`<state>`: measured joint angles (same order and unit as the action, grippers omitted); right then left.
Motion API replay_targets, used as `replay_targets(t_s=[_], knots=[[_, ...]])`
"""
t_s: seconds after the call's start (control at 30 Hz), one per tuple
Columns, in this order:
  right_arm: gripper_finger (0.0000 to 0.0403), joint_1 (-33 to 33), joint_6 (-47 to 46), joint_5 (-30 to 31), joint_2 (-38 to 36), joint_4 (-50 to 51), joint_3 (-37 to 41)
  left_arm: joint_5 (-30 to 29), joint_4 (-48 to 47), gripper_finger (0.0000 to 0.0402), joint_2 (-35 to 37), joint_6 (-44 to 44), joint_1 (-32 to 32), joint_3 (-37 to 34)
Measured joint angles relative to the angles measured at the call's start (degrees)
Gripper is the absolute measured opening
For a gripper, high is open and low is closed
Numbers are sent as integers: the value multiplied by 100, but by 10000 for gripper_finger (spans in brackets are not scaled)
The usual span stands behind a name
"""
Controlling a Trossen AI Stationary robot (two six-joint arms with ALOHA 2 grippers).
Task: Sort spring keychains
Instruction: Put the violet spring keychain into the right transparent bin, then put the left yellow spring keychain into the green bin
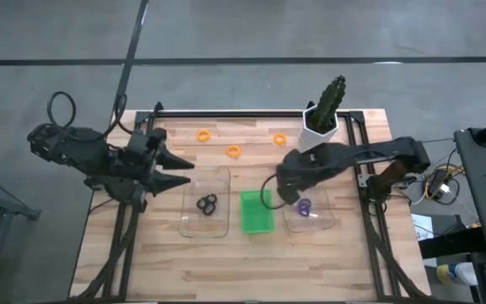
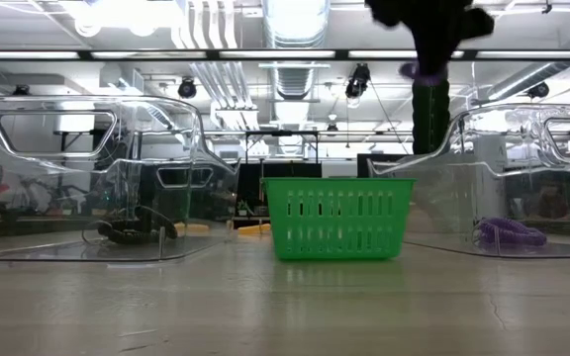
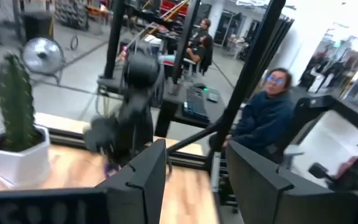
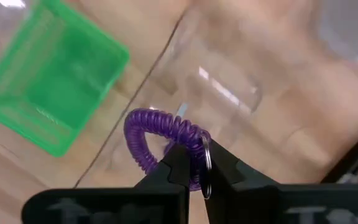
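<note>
The orange keychain point(image 1: 203, 135) by the far rail lies far from my right gripper, so my left gripper should pick it up and offer it to my right gripper.
My right gripper point(image 4: 194, 158) is shut on a purple spring keychain point(image 4: 157, 132) and hangs above the right clear tray point(image 1: 326, 223), high in the low view point(image 2: 431, 44). More purple keychains point(image 2: 508, 233) lie on that tray's floor. Black keychains point(image 1: 207, 203) lie in the left clear tray point(image 1: 194, 230). Three orange keychains point(image 1: 234, 151) lie flat on the bare wood toward the far edge. The green tray point(image 1: 256, 211) stands between the clear trays. My left gripper point(image 1: 178, 170) is open and waits left of the left clear tray, over the table's left side. My right gripper pinches the purple keychain between its two fingers at the coil's end by the small metal ring point(image 4: 206, 163). The fingers come from above, pointing down. The coil curves out past the fingertips in a loop, lifted clear above the tray.
A cactus in a white pot point(image 1: 323, 118) stands at the table's far right, just behind the right arm. A dark frame rail point(image 1: 251, 114) runs along the far edge. People sit at desks beyond the table point(image 3: 266, 118). Bare wood lies along the near edge.
</note>
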<state>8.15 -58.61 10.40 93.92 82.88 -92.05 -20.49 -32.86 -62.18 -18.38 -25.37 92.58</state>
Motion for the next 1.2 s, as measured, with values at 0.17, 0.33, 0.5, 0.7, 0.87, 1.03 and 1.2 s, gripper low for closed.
replay_targets(t_s=[0.17,0.33,0.5,0.7,0.87,1.03,1.2], knots=[[13,-219,35,-899,268,-667,782,-43,-29,160,16,342,58,0],[13,-348,56,-1368,408,-746,1516,-57,-108,160,20,372,71,0],[14,-431,48,-1627,410,-1238,2192,-227,-438,160,14,369,94,0],[80,-591,132,-1634,408,-1507,2639,-601,-518,160,10,371,106,0],[169,-677,510,-1649,406,-1548,2645,-952,-536,160,-35,350,201,0],[219,-622,641,-1588,263,-1504,2136,-1102,-538,160,-207,46,623,0],[224,-414,804,-922,1,-1587,1449,-979,-889,160,-486,-475,1510,0]])
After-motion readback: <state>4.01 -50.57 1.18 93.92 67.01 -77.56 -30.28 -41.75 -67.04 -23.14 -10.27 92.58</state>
